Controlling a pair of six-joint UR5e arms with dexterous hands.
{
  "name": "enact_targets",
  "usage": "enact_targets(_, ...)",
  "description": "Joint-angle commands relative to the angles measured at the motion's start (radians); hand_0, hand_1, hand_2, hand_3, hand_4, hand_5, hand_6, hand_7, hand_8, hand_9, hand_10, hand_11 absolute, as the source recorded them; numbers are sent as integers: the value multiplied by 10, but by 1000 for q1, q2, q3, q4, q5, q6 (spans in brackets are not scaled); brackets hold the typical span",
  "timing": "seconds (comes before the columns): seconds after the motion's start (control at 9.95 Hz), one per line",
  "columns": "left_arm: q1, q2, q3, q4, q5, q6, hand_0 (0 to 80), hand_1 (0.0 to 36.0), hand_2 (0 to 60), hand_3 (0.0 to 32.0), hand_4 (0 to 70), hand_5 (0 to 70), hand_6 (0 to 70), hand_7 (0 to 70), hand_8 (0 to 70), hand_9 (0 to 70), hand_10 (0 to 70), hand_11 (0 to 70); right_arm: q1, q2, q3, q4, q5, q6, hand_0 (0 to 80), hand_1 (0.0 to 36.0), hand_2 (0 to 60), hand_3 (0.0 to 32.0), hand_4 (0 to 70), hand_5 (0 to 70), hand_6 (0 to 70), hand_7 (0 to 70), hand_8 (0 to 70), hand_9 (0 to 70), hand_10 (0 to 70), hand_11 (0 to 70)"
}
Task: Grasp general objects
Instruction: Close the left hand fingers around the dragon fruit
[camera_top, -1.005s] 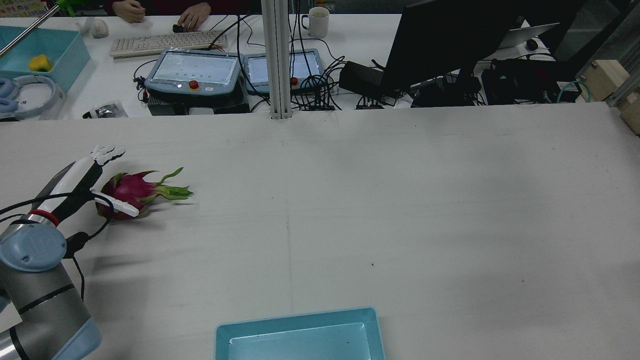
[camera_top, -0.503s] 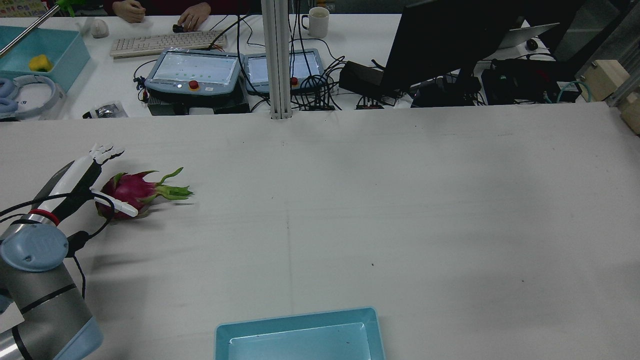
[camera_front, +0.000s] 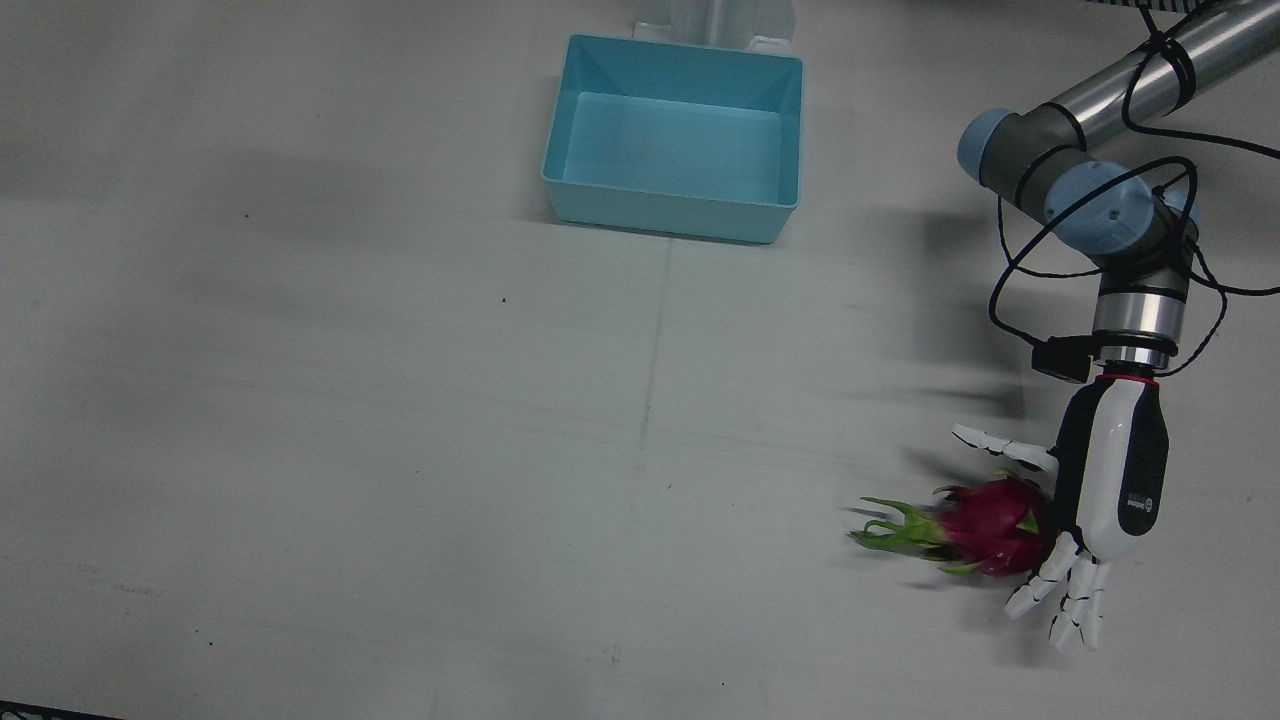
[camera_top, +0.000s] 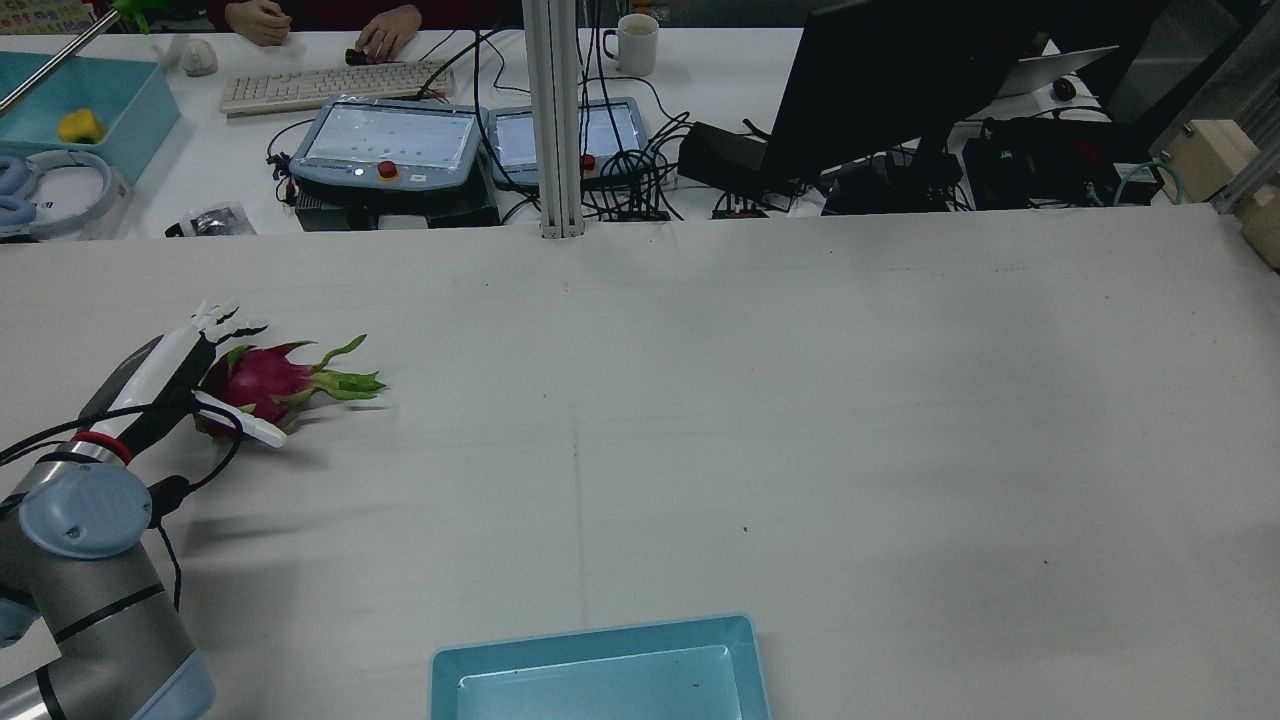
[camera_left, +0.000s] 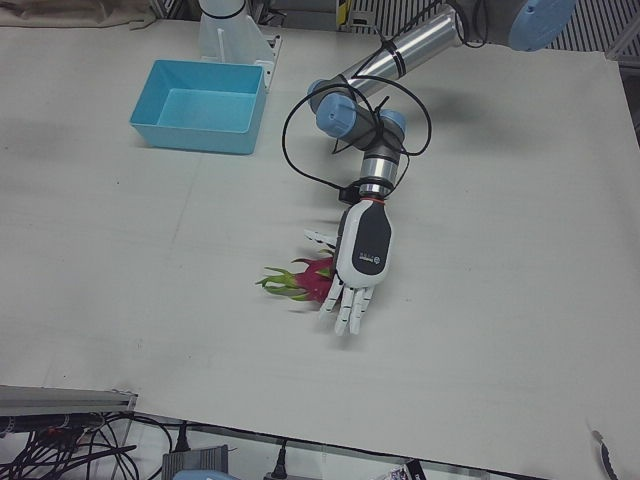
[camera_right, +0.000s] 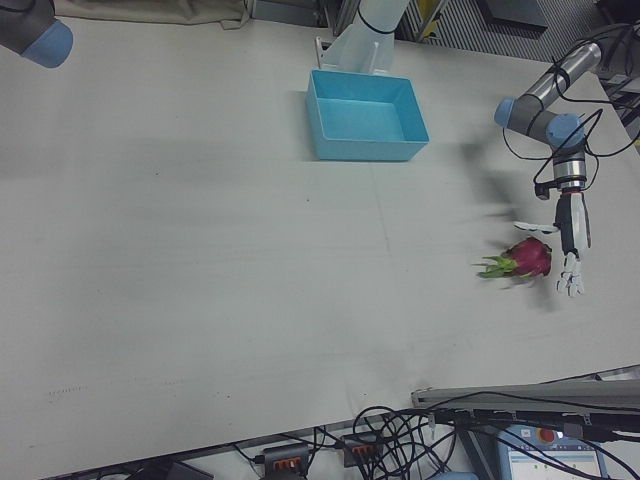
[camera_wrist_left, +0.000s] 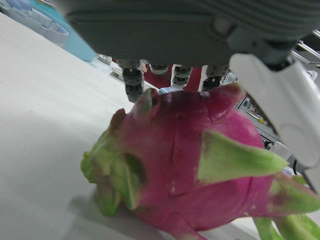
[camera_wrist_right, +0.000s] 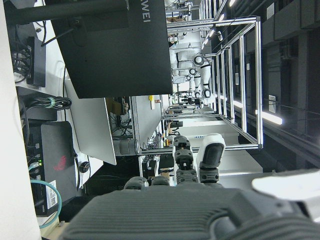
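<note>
The green leaf tips (camera_front: 885, 539) stick out above their own shadow, so they will stay spread and curled when I pick up the magenta dragon fruit.
A magenta dragon fruit (camera_front: 990, 525) with green leaf tips lies on the white table, stem end away from the arm. My left hand (camera_front: 1110, 490) is open right beside it, palm against its side. The straight fingers (camera_front: 1070, 600) reach past one side and the thumb (camera_front: 1000, 442) sticks out on the other. The rear view shows the fruit (camera_top: 255, 383) and the hand (camera_top: 165, 375) at far left. In the left hand view the fruit (camera_wrist_left: 190, 165) fills the picture below the palm (camera_wrist_left: 175, 30). My right hand (camera_wrist_right: 175, 210) appears only in its own view, holding nothing, fingers apart.
A light blue bin (camera_front: 670, 215) stands near the robot's side of the table, also in the rear view (camera_top: 590, 640). Beyond the table's far edge a desk carries teach pendants (camera_top: 385, 140), a keyboard, a mug and a monitor (camera_top: 900, 80); a person's hands (camera_top: 385, 30) rest there.
My left hand has shifted closer to the dragon fruit, its fingers now reaching past the fruit's far side and the thumb lower on the near side. The fruit has not moved.
</note>
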Motion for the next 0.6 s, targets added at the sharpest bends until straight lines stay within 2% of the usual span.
enact_targets(0.0,5,-20,5,15,-9,3,623,246,0,0,150,115,0,120,0,10,59,111,0,0,-1,0,0,0,0,0,0,0,0,0,0,0,0,0,0,0)
enact_targets(0.2,7,-27,28,21,-35,1,615,248,12,0,168,126,0,125,0,11,55,104,0,0,0,0,0,0,0,0,0,0,0,0,0,0,0,0,0,0)
enact_targets(0.4,7,-24,43,19,-39,0,574,236,145,0,299,178,12,141,4,14,43,79,0,0,0,0,0,0,0,0,0,0,0,0,0,0,0,0,0,0)
enact_targets(0.5,7,-24,50,15,-41,1,566,232,172,0,335,184,16,141,10,14,45,81,0,0,-1,0,0,0,0,0,0,0,0,0,0,0,0,0,0,0)
